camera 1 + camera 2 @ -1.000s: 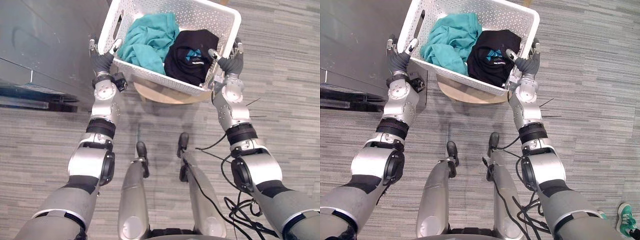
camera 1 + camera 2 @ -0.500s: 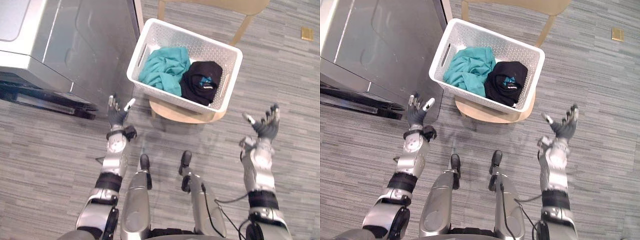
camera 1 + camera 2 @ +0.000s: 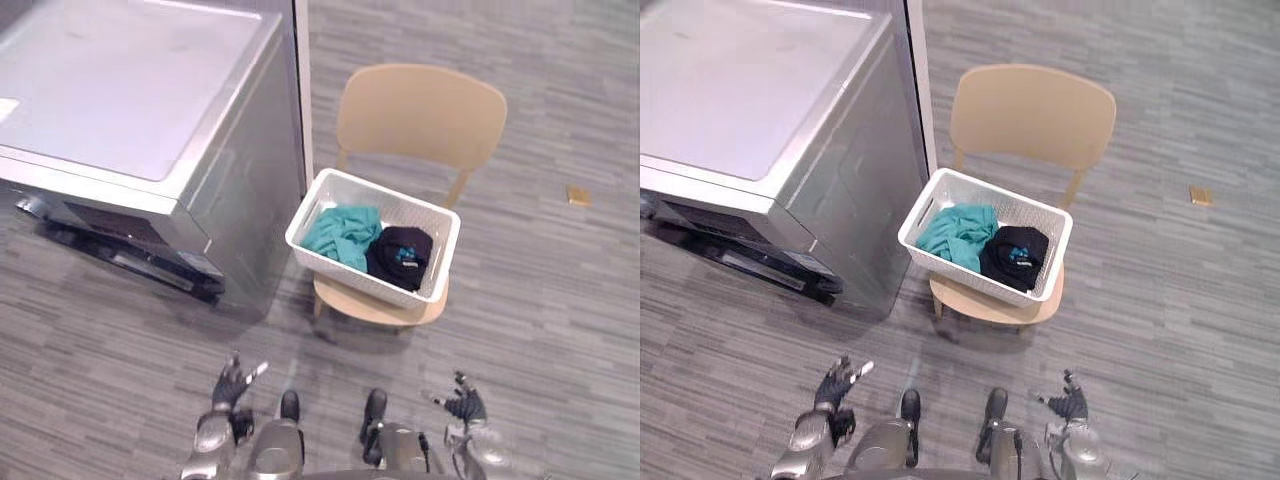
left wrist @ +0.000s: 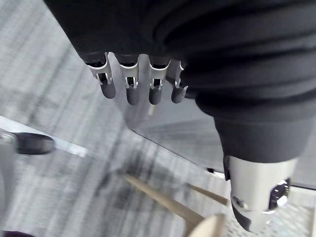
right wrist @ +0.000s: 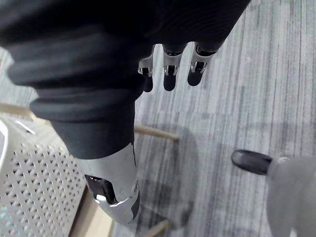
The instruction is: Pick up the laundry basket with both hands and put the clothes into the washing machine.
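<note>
The teal garment (image 3: 340,235) is in a heap next to the black garment, with a clear border (image 3: 373,246) between them. The teal garment will come out by itself when I lift.
The white perforated laundry basket (image 3: 345,268) rests on the seat of a tan chair (image 3: 420,115). Inside it a teal garment (image 3: 340,232) lies on the left and a black garment (image 3: 402,250) on the right. My left hand (image 3: 230,383) is open, low and near my body, well short of the basket. My right hand (image 3: 465,405) is also open, low on the other side and just as far from it. In the left wrist view the fingers (image 4: 129,84) hang straight and hold nothing. The right wrist view shows straight fingers (image 5: 169,74) with the basket's wall (image 5: 34,182) beside the hand.
A grey washing machine (image 3: 130,100) stands left of the chair, its top closed and its side close to the basket. A small tan object (image 3: 578,195) lies on the grey plank floor at the far right.
A second ago both hands were at the basket's two sides. They have come off it, spread apart and dropped back near my body. The view has pulled far back from the chair.
</note>
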